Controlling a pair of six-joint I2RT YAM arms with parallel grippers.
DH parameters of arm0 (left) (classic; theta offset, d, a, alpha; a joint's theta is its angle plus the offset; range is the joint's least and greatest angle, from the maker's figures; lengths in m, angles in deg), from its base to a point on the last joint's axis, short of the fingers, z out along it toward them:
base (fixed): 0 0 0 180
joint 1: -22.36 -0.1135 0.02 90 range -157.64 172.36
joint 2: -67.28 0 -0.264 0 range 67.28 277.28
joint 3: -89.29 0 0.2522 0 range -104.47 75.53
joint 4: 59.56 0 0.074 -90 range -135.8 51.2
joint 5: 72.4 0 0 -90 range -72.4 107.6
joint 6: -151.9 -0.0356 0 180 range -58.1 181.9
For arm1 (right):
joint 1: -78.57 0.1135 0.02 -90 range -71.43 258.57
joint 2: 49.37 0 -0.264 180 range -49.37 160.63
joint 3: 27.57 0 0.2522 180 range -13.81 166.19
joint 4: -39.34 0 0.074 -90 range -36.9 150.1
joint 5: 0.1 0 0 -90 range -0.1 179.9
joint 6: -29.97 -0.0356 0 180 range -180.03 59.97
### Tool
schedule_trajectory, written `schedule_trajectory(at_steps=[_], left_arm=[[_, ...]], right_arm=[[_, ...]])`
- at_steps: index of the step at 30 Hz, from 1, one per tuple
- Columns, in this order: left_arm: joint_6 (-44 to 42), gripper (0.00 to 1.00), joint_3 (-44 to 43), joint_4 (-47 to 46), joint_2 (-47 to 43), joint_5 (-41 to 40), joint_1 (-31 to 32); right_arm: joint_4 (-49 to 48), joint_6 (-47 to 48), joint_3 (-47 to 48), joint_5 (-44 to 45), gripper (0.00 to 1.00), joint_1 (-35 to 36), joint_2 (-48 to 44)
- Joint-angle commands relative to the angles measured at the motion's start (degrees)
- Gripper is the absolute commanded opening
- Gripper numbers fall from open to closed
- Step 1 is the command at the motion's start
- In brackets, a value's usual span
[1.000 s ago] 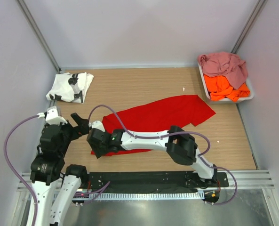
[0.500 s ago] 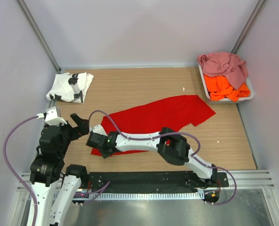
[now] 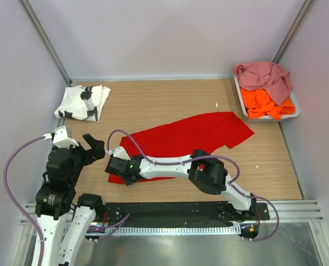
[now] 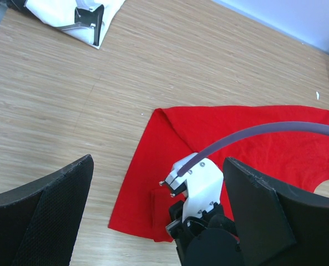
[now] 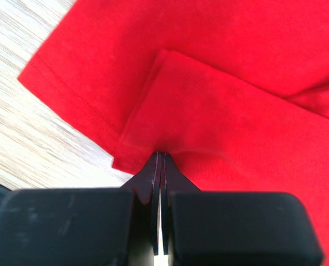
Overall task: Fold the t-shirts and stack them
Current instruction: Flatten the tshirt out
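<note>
The red t-shirt's folded flap is held by its edge in my right gripper, so I should go on pulling the flap along the red t-shirt's near side until it spreads open.
The red t-shirt lies spread across the middle of the table, with a small flap folded over at its near-left corner. My right gripper reaches left to that corner. Its jaws are shut on the flap's edge, and the cloth puckers at the tips. My left gripper hangs open just left of the shirt, with nothing between its fingers. The white t-shirt with black print lies folded at the back left. The dusty pink t-shirt and the orange t-shirt are heaped in the tray.
A pale plastic tray stands at the back right against the wall. Grey walls close in the table on three sides. The right arm's purple cable arcs over the red cloth. Bare wood lies between the white and red shirts.
The right gripper's jaws have closed on the red shirt's near-left corner, and its elbow has shifted slightly. The left arm has not moved.
</note>
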Motion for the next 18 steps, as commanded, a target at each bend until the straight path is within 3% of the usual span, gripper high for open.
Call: schedule_trajectory(at_steps=[1, 6, 18], left_arm=[[0.4, 1.0, -0.88, -0.7, 0.26, 0.12, -0.1], [0.48, 1.0, -0.79, -0.7, 1.23, 0.12, -0.18], [0.75, 1.0, -0.79, -0.52, 2.37, -0.49, -0.1]], right_arm=[[-1.79, -0.78, -2.01, 3.06, 0.01, 0.11, -5.79], [-3.54, -1.75, -8.95, 5.79, 0.01, -0.59, -10.18], [-13.65, -6.84, -40.85, 5.53, 0.01, -8.23, -25.46]])
